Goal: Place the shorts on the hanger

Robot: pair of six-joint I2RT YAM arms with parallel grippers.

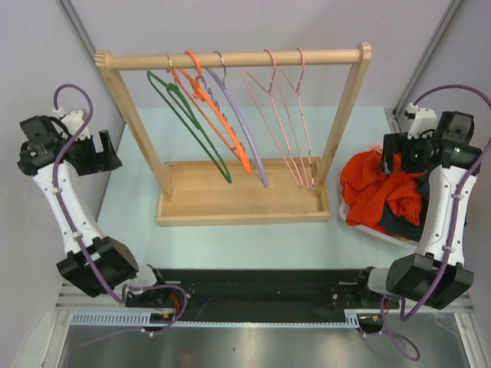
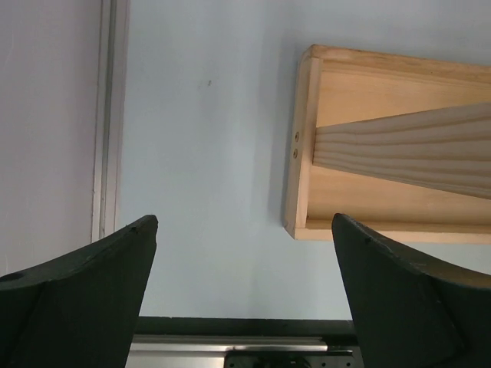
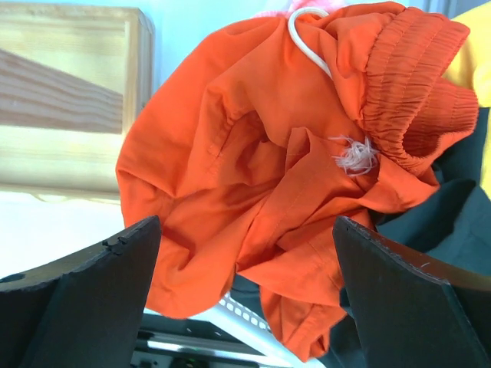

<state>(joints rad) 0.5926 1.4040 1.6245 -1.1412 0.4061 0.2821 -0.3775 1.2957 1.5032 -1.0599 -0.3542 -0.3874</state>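
The orange-red shorts (image 1: 370,188) lie loosely on top of the dark green clothes (image 1: 400,225), so the shorts will come away alone and the pile will stay behind when the robot lifts the shorts' waistband.
The orange-red shorts (image 1: 374,188) lie crumpled on a pile of clothes in a white basket (image 1: 367,228) at the right. The right wrist view shows their ribbed waistband and white drawstring (image 3: 307,40). My right gripper (image 1: 390,159) is open and empty above the shorts (image 3: 253,153), its jaws wide on either side (image 3: 245,220). Two thin pale-pink hangers (image 1: 288,115) hang at the right end of the wooden rail. My left gripper (image 1: 106,149) is open and empty at the far left, over bare table (image 2: 244,218).
A wooden rack (image 1: 230,58) with a tray base (image 1: 238,205) stands mid-table; its corner shows in the left wrist view (image 2: 307,146). A green (image 1: 192,126), a thick orange (image 1: 217,119) and a lilac hanger (image 1: 247,134) hang left of the pink ones. Dark green (image 3: 449,222) and yellow (image 3: 469,46) clothes lie under the shorts.
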